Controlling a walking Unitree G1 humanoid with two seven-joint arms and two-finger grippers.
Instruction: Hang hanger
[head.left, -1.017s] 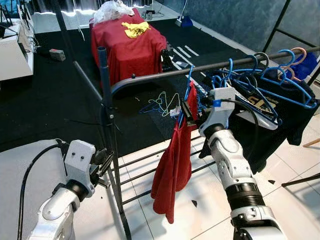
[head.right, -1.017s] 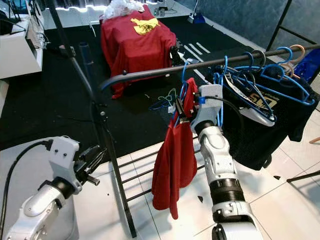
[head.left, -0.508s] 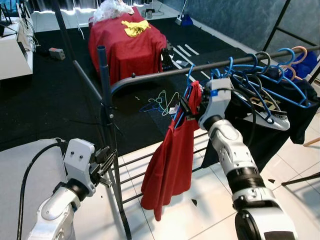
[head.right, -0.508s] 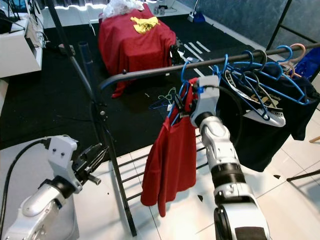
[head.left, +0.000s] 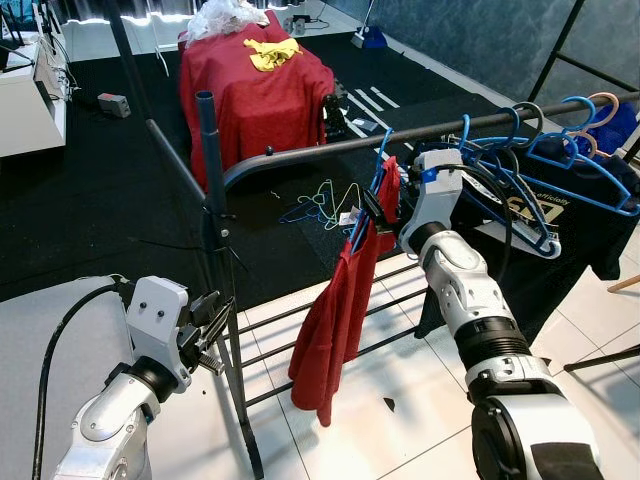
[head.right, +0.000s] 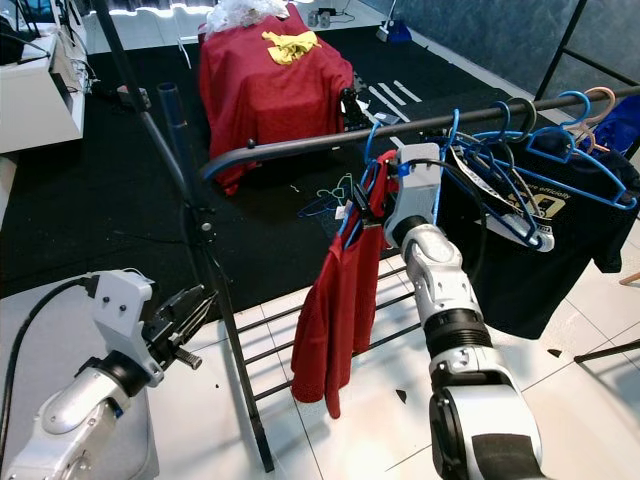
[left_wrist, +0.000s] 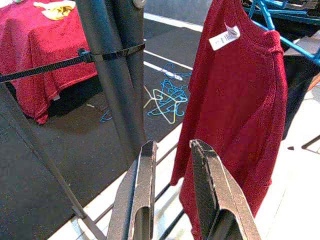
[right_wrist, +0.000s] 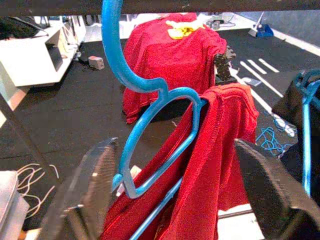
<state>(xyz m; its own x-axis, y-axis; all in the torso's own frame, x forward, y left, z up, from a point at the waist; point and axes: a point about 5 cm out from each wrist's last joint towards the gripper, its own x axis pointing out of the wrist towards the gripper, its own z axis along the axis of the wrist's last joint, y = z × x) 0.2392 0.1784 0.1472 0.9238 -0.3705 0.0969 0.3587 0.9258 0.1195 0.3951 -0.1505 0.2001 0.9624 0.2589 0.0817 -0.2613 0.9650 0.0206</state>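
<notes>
My gripper will make the hanger swivel and turn the red shirt (head.left: 342, 312) with it when I grip the hanger, because the blue hanger's loop (right_wrist: 167, 163) lies at a slant between my fingers.
A blue hanger (right_wrist: 113, 45) carries a red shirt (head.left: 335, 320), and its hook is over the dark clothes rail (head.left: 300, 152). My right gripper (head.left: 372, 212) is just under the rail at the hanger's neck. It is open, with its fingers (right_wrist: 95, 190) spread wide on either side of the hanger and shirt collar. My left gripper (head.left: 212, 338) is low beside the rack's upright post (head.left: 207, 150). It is open by a narrow gap, with nothing between its fingers (left_wrist: 145, 200).
Several blue hangers with black shirts (head.left: 540, 200) crowd the rail to the right. Loose hangers (head.left: 320, 207) lie on the black floor behind the rack. A red-draped table (head.left: 255, 90) stands further back. A grey surface (head.left: 40, 340) is at my lower left.
The right gripper has moved up closer to the rail. The red shirt swung out to the left and has swung partly back. The left arm has stayed put.
</notes>
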